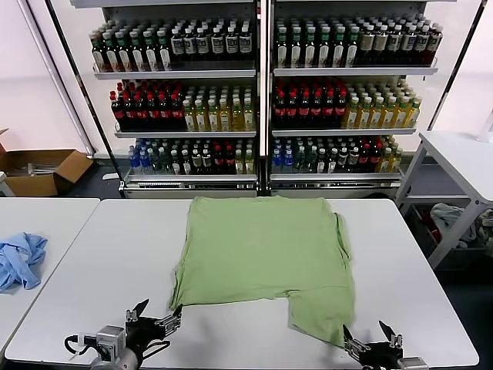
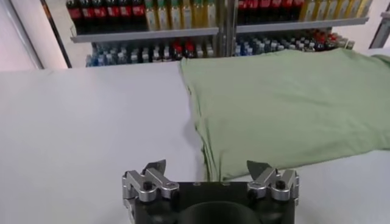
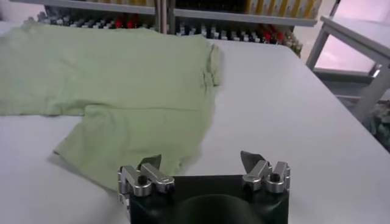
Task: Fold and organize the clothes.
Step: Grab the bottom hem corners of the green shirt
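Note:
My left gripper has the shirt's near corner [image 1: 172, 304] centred before its open fingers and should go on moving forward until they straddle the layered side edge [image 2: 207, 152] before it closes.
The light green polo shirt [image 1: 266, 254] lies partly folded on the white table [image 1: 100, 293], plain side up; its print and buttons are hidden. One sleeve sticks out toward the front right [image 1: 320, 312]. My left gripper [image 1: 158, 314] is open and empty at the front edge, just left of the shirt's near-left corner [image 2: 210, 164]. My right gripper [image 1: 371, 339] is open and empty at the front edge, just right of the sleeve's tip [image 3: 103, 164]. The shirt also shows in the left wrist view [image 2: 292, 97] and the right wrist view [image 3: 122, 73].
A light blue garment [image 1: 19, 258] lies on the neighbouring table at the left. Shelves of bottles [image 1: 262, 92] stand behind the table. Another white table [image 1: 462, 158] stands at the right, with a cardboard box [image 1: 38, 169] on the floor at the far left.

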